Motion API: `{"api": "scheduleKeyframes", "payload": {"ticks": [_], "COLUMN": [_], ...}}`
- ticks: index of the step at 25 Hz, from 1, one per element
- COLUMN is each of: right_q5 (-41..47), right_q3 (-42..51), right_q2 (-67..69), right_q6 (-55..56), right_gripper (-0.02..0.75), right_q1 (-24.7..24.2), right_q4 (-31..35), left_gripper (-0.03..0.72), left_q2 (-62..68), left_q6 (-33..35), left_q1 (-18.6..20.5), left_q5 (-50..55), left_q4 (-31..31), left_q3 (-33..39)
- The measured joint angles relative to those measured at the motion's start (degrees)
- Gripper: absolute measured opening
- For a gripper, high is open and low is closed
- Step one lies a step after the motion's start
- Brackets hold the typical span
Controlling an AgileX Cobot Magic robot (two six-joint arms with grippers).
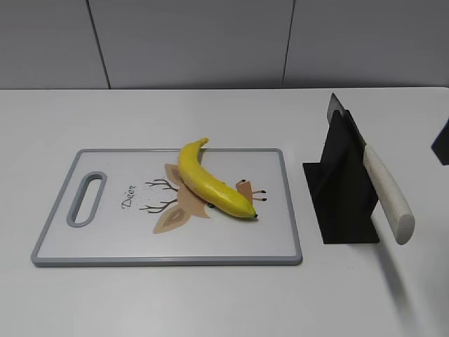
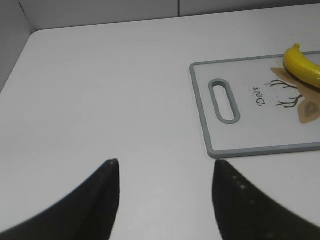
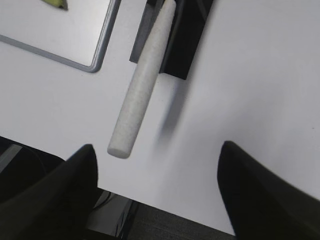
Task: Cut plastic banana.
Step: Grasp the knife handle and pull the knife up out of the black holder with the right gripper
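A grey tip (image 1: pixel 336 106) sticks out behind the black stand. A long blade will slide out when I pull the white handle (image 1: pixel 388 193).
The yellow plastic banana (image 1: pixel 210 184) lies diagonally on the white cutting board (image 1: pixel 105 246), stem toward the back. Part of it shows in the left wrist view (image 2: pixel 303 67) and a sliver in the right wrist view (image 3: pixel 56 3). A knife with a white handle (image 1: pixel 390 199) rests in a black stand (image 1: pixel 342 189) right of the board; the handle also shows in the right wrist view (image 3: pixel 140 87). My left gripper (image 2: pixel 165 165) is open and empty over bare table left of the board (image 2: pixel 260 147). My right gripper (image 3: pixel 157 150) is open and empty, near the handle's end.
The board (image 3: pixel 97 55) has a grey rim and a handle slot (image 1: pixel 87 199) at its left end. A dark object (image 1: pixel 440 142) sits at the far right edge. The table's front edge (image 3: pixel 165 212) lies just below the right gripper. A grey wall stands behind.
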Motion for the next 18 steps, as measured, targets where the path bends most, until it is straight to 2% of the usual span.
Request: {"api": "scheduleKeyframes", "payload": {"ticks": [6,9,12,18], "right_q5": [-2.99,-3.82,-4.39,-9.6], "right_q3": [-0.75,-0.75,-0.75,3.56], "right_q2": [7.28,10.99,13.67,15.84], "right_q6": [6.83,12.73,16.74,19.45], "right_gripper": [0.576,0.576,0.576,0.576], "right_q1": [7.15,10.09,10.54,10.65], "right_q4": [-2.48,-6.0,-9.43,-10.23], "left_gripper": [0.573,0.573,0.573,0.573], "left_q2": [0.0,0.0,0.0,0.0], "left_q6": [0.0,0.0,0.0,0.0], "left_q1": [0.0,0.0,0.0,0.0], "left_q5": [0.0,0.0,0.0,0.0], "left_q4": [0.0,0.0,0.0,0.0], "left_q3": [0.0,0.0,0.0,0.0]}}
